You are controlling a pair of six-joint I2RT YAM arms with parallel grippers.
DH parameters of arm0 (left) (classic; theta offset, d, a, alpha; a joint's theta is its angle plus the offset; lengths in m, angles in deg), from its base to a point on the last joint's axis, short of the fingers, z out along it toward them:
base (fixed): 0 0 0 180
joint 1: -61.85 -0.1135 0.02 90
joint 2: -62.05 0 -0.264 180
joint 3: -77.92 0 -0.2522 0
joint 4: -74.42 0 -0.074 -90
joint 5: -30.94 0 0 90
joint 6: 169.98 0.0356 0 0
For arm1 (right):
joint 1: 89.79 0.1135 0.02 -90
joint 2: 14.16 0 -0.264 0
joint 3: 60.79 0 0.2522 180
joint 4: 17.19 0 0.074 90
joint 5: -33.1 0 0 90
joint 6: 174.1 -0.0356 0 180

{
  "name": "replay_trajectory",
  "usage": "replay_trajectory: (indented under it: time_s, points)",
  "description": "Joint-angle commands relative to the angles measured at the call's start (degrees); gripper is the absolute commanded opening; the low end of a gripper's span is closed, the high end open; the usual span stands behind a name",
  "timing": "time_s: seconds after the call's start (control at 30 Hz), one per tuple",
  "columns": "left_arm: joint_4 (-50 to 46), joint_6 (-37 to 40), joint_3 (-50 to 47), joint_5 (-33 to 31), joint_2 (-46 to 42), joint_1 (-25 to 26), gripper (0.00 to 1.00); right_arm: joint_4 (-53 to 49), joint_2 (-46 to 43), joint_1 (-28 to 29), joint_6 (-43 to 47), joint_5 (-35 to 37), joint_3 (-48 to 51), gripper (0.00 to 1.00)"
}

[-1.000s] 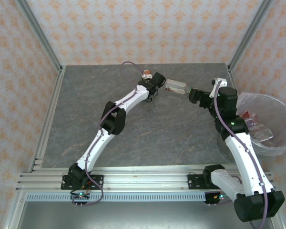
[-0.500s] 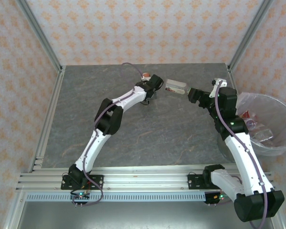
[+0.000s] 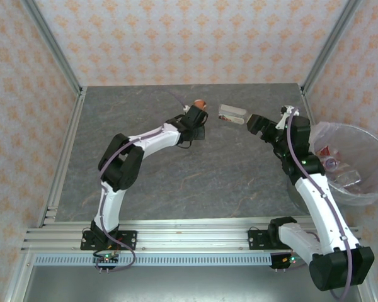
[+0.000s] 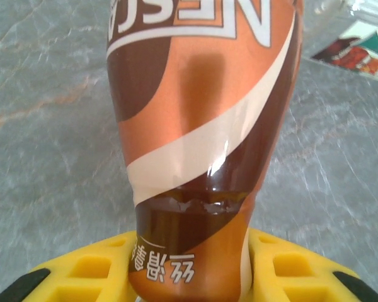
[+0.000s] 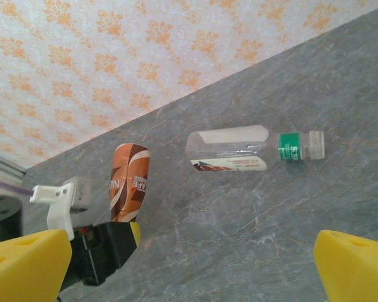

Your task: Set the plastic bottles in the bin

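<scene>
My right gripper keeps going toward the bottle's free wide end (image 3: pixel 200 102) until its fingers can close there, since my left gripper is holding the brown bottle's narrow end (image 4: pixel 192 255).
My left gripper (image 3: pixel 196 115) is shut on a brown-and-orange labelled plastic bottle (image 3: pixel 200 104), at the far middle of the table. Its yellow fingers (image 4: pixel 82 274) clamp the bottle (image 4: pixel 201 126) near its narrow end. A clear bottle (image 3: pixel 233 114) with a green band and a white cap lies on its side just right of it, apart from both grippers. My right gripper (image 3: pixel 253 121) is open just right of that clear bottle (image 5: pixel 252 150), with nothing between its fingers (image 5: pixel 25 264). The bag-lined bin (image 3: pixel 359 135) stands at the right edge, with bottles inside.
The right wrist view shows the brown bottle (image 5: pixel 129 181) sticking up from the left gripper's black body (image 5: pixel 97 251). Patterned walls and metal frame posts (image 3: pixel 50 44) close in the grey table (image 3: pixel 176 170). A corner of the clear bottle's label (image 4: pixel 356 56) lies ahead of the left gripper.
The left arm has swung its elbow leftward and turned its wrist, and the held brown bottle now points toward the back. The right gripper has edged slightly farther back.
</scene>
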Motion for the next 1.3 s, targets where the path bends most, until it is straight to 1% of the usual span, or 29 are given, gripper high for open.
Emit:
replay_trajectory:
  time_s: [0.0,0.13,0.2,0.27,0.33,0.43,0.6,0.67,0.7,0.73,0.83,0.9,0.97,1.03,1.17,1.23,1.27]
  points:
    - [6.83,0.14,-6.49,3.91,-7.96,0.57,0.00,4.27,-0.12,0.60,-5.11,-4.11,0.52,0.99]
    - [14.14,0.26,-17.50,7.81,-19.31,2.26,0.00,6.14,1.36,0.97,-8.31,-7.86,0.65,0.99]
    - [17.56,1.65,-21.46,11.65,-23.44,2.87,0.00,7.04,2.66,1.29,-9.46,-9.93,0.41,0.99]
    - [19.83,3.25,-23.76,18.07,-26.30,3.00,0.00,9.41,3.92,1.75,-11.53,-12.00,0.45,0.99]
    - [21.69,3.94,-25.17,22.27,-28.38,3.08,0.00,12.88,4.84,2.16,-14.08,-13.45,0.71,0.99]
    - [25.78,3.64,-27.56,25.70,-30.92,3.10,0.00,19.30,6.21,3.05,-17.58,-16.04,1.43,0.99]
    - [30.09,2.05,-28.10,31.17,-31.88,3.10,0.00,30.27,8.70,4.59,-23.88,-21.30,1.85,0.99]
    - [31.34,1.15,-28.11,33.09,-31.63,3.14,0.00,38.13,9.69,5.72,-27.73,-22.78,2.76,0.99]
    - [31.97,0.74,-28.10,33.90,-31.56,3.10,0.00,40.17,10.14,6.31,-28.38,-22.91,2.76,0.99]
    - [32.81,0.26,-28.09,34.86,-31.53,3.18,0.00,39.86,10.60,7.10,-27.90,-22.76,2.06,0.99]
    - [36.37,-0.40,-28.78,36.95,-31.62,3.18,0.00,32.27,11.63,9.31,-21.92,-19.36,-0.79,0.99]
    - [38.94,-1.34,-29.40,38.30,-31.49,3.18,0.00,31.37,12.00,10.41,-20.40,-17.26,-0.74,0.99]
    - [40.68,-1.93,-29.20,40.48,-31.05,3.18,0.00,32.02,12.70,10.74,-20.82,-17.55,-0.64,0.99]
    - [41.28,-2.73,-28.73,41.90,-30.53,3.18,0.00,33.33,13.42,10.88,-21.18,-19.30,-0.74,0.99]
    - [40.91,-3.45,-28.13,43.18,-29.78,3.10,0.00,43.15,13.33,10.90,-22.79,-23.49,2.02,0.99]
    - [40.57,-3.26,-27.87,44.12,-29.62,3.01,0.00,43.75,12.37,10.88,-22.07,-22.59,3.08,1.00]
    - [40.42,-3.05,-27.77,44.69,-29.60,2.96,0.00,43.04,11.91,10.88,-21.17,-22.15,3.38,0.98]
